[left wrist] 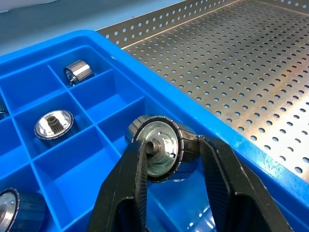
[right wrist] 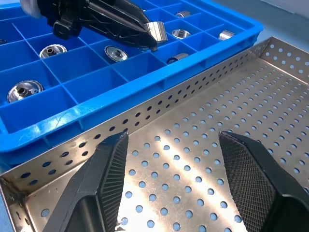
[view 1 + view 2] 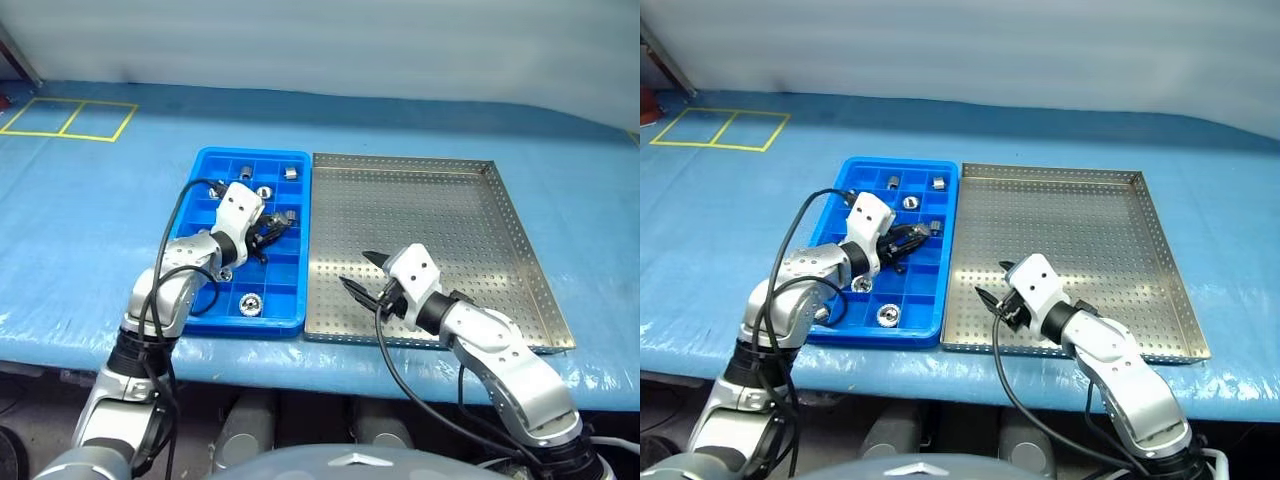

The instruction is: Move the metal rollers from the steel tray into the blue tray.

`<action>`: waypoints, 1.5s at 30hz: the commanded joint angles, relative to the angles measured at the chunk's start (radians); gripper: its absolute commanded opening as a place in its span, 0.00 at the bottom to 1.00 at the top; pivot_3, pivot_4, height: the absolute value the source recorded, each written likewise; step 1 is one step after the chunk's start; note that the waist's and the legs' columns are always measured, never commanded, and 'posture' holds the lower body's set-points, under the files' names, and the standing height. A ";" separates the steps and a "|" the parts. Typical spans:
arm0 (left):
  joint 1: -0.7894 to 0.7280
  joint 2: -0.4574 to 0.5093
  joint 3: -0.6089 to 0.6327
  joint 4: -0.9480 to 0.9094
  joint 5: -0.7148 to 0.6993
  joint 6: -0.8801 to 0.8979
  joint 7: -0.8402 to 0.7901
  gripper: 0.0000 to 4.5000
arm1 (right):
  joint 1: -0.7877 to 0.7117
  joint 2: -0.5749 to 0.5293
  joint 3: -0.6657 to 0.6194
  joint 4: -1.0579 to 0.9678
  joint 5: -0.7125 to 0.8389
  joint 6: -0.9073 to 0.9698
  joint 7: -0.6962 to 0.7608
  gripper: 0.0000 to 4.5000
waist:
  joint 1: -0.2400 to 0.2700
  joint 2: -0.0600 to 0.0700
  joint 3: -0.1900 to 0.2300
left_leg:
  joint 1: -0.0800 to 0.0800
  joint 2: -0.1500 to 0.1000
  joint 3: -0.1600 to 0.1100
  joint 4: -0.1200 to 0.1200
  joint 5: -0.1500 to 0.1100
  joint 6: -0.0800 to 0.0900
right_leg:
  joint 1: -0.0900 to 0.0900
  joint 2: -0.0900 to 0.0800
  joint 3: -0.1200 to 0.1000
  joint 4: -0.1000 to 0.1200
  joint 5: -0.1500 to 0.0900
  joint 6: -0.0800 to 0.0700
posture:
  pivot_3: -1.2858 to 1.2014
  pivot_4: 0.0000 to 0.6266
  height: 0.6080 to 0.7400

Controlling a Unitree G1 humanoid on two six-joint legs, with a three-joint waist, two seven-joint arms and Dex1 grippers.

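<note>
The compartment (image 3: 291, 215) beyond the left gripper's fingers already has a roller in it, so the robot should pull back and lower its own roller into an empty compartment nearer the front (image 3: 286, 271).
My left gripper (image 3: 272, 236) is shut on one of the metal rollers (image 1: 161, 152), a shiny cylinder with a central hole. It holds that roller just above a compartment on the right side of the blue tray (image 3: 250, 153). Several other rollers lie in compartments, such as one at the back (image 3: 288, 172) and one at the front (image 3: 250, 304). The steel tray (image 3: 440, 215) stands directly right of the blue tray, edge to edge. My right gripper (image 3: 357, 270) is open with nothing between its fingers, low over the steel tray's front left corner (image 2: 72, 159).
Both trays rest on a table under a blue cover (image 3: 560, 150), close to its front edge. Yellow tape squares (image 3: 70, 118) mark the far left. A black cable (image 3: 175, 215) loops from my left wrist over the blue tray's left rim.
</note>
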 commanded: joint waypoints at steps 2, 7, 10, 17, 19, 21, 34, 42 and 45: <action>-0.009 0.027 0.086 -0.060 -0.020 -0.018 0.014 0.29 | -0.012 0.009 -0.003 -0.017 -0.003 -0.025 0.008 0.70 | 0.000 0.000 0.000 | 0.000 0.000 0.000 0.000 0.000 0.000 | 0.000 0.000 0.000 0.000 0.000 0.000 | 0.53 0.24 1.00; -0.004 0.042 0.077 -0.080 -0.047 -0.003 -0.028 0.29 | -0.016 0.016 0.003 -0.011 -0.010 -0.026 0.012 0.70 | 0.002 0.000 0.000 | 0.000 0.000 -0.001 0.000 0.000 0.000 | 0.001 0.000 0.000 0.000 0.000 0.000 | 0.53 0.24 1.00; 0.017 0.064 0.049 -0.113 -0.075 -0.009 -0.093 0.29 | -0.010 0.022 0.004 -0.011 -0.014 -0.027 0.011 0.70 | 0.000 0.000 0.000 | 0.000 0.000 -0.001 0.000 0.000 0.000 | 0.001 0.000 0.000 -0.001 0.000 0.000 | 0.52 0.24 1.00; 0.053 0.104 0.018 -0.144 -0.109 -0.006 -0.167 0.29 | 0.000 0.024 -0.002 -0.014 -0.021 -0.026 0.009 0.70 | -0.001 0.000 0.000 | 0.000 0.000 -0.001 -0.002 0.000 -0.001 | 0.000 0.000 -0.001 0.000 -0.001 -0.001 | 0.52 0.24 1.00; 0.059 0.118 0.002 -0.143 -0.097 -0.003 -0.171 0.29 | 0.000 0.025 -0.003 -0.013 -0.022 -0.026 0.010 0.70 | -0.001 0.000 0.000 | 0.000 0.000 -0.001 -0.002 0.000 -0.001 | 0.000 0.000 -0.001 0.000 -0.001 -0.001 | 0.52 0.24 1.00; 0.068 0.127 -0.015 -0.145 -0.099 -0.002 -0.183 0.29 | 0.000 0.025 -0.003 -0.014 -0.024 -0.025 0.010 0.70 | 0.000 0.000 0.000 | 0.000 0.000 -0.001 -0.002 0.000 -0.001 | 0.000 0.000 0.000 0.000 -0.001 -0.001 | 0.52 0.24 1.00; 0.092 0.149 -0.139 -0.117 -0.034 -0.023 -0.205 0.29 | 0.009 0.023 -0.012 -0.027 -0.029 -0.019 0.006 0.70 | 0.000 0.001 0.000 | 0.000 0.000 -0.001 -0.002 0.001 -0.001 | 0.000 0.000 -0.001 -0.001 -0.001 -0.001 | 0.51 0.24 1.00; 0.117 0.166 -0.127 -0.147 -0.052 -0.088 -0.245 0.73 | 0.015 0.025 -0.013 -0.028 -0.031 -0.020 0.002 0.70 | 0.000 0.001 0.000 | 0.000 0.000 -0.001 -0.002 0.001 -0.001 | 0.000 0.000 -0.001 -0.001 -0.001 -0.002 | 0.51 0.24 1.00; 0.106 0.125 -0.086 -0.157 -0.075 -0.118 -0.219 0.94 | 0.010 0.025 -0.014 -0.022 -0.033 -0.023 0.003 0.70 | 0.003 0.001 0.000 | 0.000 0.000 -0.001 -0.002 0.001 -0.001 | 0.000 -0.001 -0.001 -0.001 -0.001 -0.002 | 0.51 0.24 1.00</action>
